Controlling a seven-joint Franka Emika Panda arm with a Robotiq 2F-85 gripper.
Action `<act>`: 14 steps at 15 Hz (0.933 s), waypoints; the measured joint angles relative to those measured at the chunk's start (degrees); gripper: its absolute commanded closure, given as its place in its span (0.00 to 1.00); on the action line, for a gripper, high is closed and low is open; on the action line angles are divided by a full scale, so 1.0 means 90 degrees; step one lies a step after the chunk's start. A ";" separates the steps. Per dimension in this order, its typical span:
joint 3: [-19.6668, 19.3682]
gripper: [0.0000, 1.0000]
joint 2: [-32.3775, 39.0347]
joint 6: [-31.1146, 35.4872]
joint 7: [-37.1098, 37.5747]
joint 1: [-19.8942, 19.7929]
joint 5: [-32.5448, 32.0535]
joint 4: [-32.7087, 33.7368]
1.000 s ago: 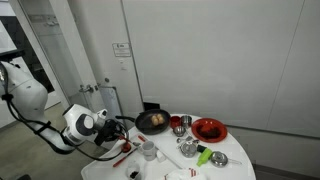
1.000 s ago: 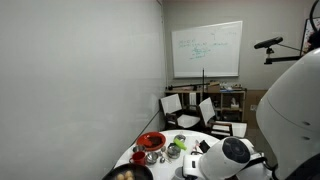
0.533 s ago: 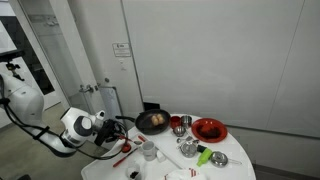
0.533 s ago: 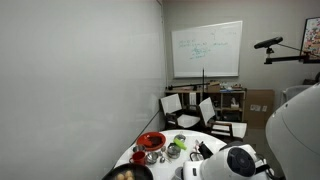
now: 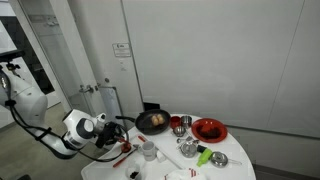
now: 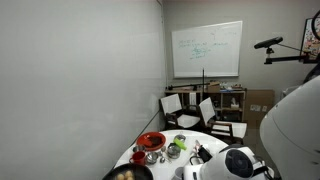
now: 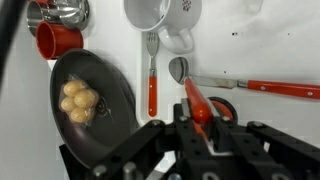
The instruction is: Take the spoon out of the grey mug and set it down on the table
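The spoon's steel bowl [image 7: 179,68] is clear of the grey mug, so the robot's gripper should go on lowering the spoon until the spoon's steel bowl touches the white table, and then let go.
In the wrist view my gripper [image 7: 204,122] is shut on the red handle of the spoon [image 7: 193,98]. The spoon's steel bowl [image 7: 178,68] points away from me, low over the white table [image 7: 270,40]. The pale grey mug [image 7: 158,12] stands just beyond the bowl, its handle toward me, and nothing shows in it. In an exterior view the gripper [image 5: 120,128] reaches over the table's near side, short of the mug [image 5: 148,150].
A red-handled fork [image 7: 152,75] lies left of the spoon and another red-handled utensil [image 7: 270,89] lies to the right. A black frying pan [image 7: 95,105] with yellow balls sits at left, with a red cup [image 7: 58,40] and steel cup [image 7: 66,10] beyond. A red plate [image 5: 209,129] stands further off.
The arm's body has shifted a little in both exterior views. The gripper stays over the same part of the table.
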 measured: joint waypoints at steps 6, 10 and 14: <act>0.0234 0.92 -0.0033 0.0000 -0.0216 -0.0342 -0.0396 0.0025; 0.0487 0.92 -0.0148 0.0000 -0.0359 -0.0708 -0.0726 0.0044; 0.0626 0.58 -0.0298 -0.0002 -0.0541 -0.0972 -0.0878 0.0051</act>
